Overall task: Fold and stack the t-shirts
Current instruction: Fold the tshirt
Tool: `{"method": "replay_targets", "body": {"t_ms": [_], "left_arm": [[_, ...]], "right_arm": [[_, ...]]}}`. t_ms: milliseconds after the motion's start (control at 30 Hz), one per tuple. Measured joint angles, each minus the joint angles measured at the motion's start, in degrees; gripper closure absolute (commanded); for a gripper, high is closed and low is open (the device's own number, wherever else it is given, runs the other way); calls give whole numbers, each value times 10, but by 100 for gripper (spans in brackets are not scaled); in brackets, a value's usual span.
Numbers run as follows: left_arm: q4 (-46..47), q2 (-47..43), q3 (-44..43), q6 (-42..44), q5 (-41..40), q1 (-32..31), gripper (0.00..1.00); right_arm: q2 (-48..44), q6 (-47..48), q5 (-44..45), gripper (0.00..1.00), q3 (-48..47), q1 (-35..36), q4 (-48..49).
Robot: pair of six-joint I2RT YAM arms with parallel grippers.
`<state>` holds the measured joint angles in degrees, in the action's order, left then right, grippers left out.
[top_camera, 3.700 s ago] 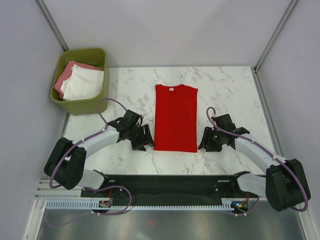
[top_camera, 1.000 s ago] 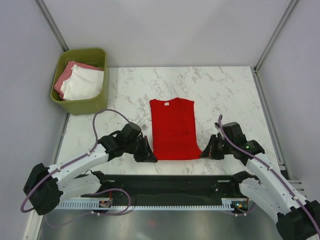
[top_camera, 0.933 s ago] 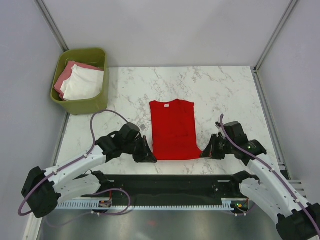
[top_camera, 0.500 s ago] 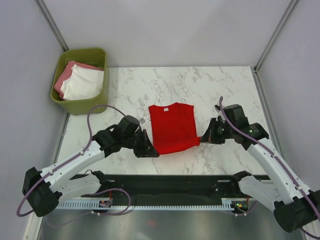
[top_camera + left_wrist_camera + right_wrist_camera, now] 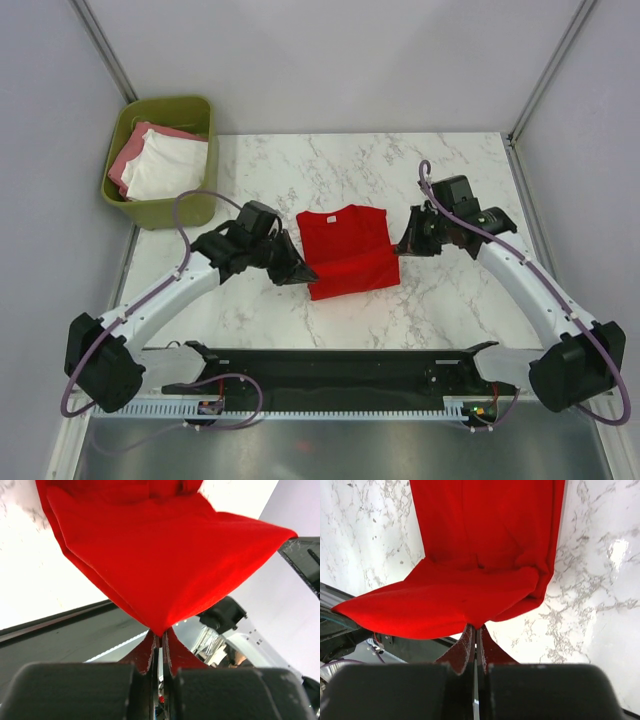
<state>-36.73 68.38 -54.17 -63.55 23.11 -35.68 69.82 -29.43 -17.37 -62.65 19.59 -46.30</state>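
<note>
I should keep moving the corner of the lifted hem (image 5: pixel 356 263) toward the collar (image 5: pixel 332 217) with my left gripper until they meet, then let go. The hem is stretched tight across the red t-shirt.
The red t-shirt (image 5: pixel 348 252) lies in the middle of the marble table, its near hem lifted off the surface and carried over the rest of the shirt. My left gripper (image 5: pixel 296 275) is shut on the hem's left corner, and my right gripper (image 5: pixel 401 248) is shut on its right corner. In the left wrist view the red cloth (image 5: pixel 160 565) fans out from the pinched jaws of the left gripper (image 5: pixel 160 636). The right wrist view shows the red t-shirt (image 5: pixel 480 550) hanging from the right gripper (image 5: pixel 476 630). A white t-shirt (image 5: pixel 165 168) and a pink t-shirt (image 5: pixel 130 152) lie in the bin.
The olive-green bin (image 5: pixel 160 205) stands at the table's far left corner. Bare marble table (image 5: pixel 450 165) lies around the shirt. The black base rail (image 5: pixel 330 365) runs along the near edge, and grey walls close in the sides and back.
Both grippers have lifted the shirt's near hem and carried it away from the table's near edge, over the shirt. The visible red shape has grown shorter as the lower half doubles over.
</note>
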Motion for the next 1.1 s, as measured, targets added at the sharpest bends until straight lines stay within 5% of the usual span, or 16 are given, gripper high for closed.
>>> {"method": "replay_targets", "body": {"t_ms": [800,833,867,933,967,1000,1033,1100], "left_arm": [[-3,291,-212,110,27,155,98],[0,308,-221,115,26,162,96],[4,324,-230,121,26,168,79],[23,368,-252,134,26,181,46],[36,389,-263,142,25,188,24],[52,419,-276,150,25,195,19],[68,448,-290,152,26,202,1],[87,505,-321,154,26,217,0]], "right_arm": [[327,21,-21,100,-202,-34,104],[345,19,-20,100,-216,-35,111],[361,17,-19,99,-228,-35,120],[402,6,-17,85,-256,-37,139],[426,-1,-15,66,-269,-38,155],[450,-11,-10,35,-283,-39,170],[473,-19,-1,23,-292,-40,193],[506,-33,14,2,-294,-43,234]]}}
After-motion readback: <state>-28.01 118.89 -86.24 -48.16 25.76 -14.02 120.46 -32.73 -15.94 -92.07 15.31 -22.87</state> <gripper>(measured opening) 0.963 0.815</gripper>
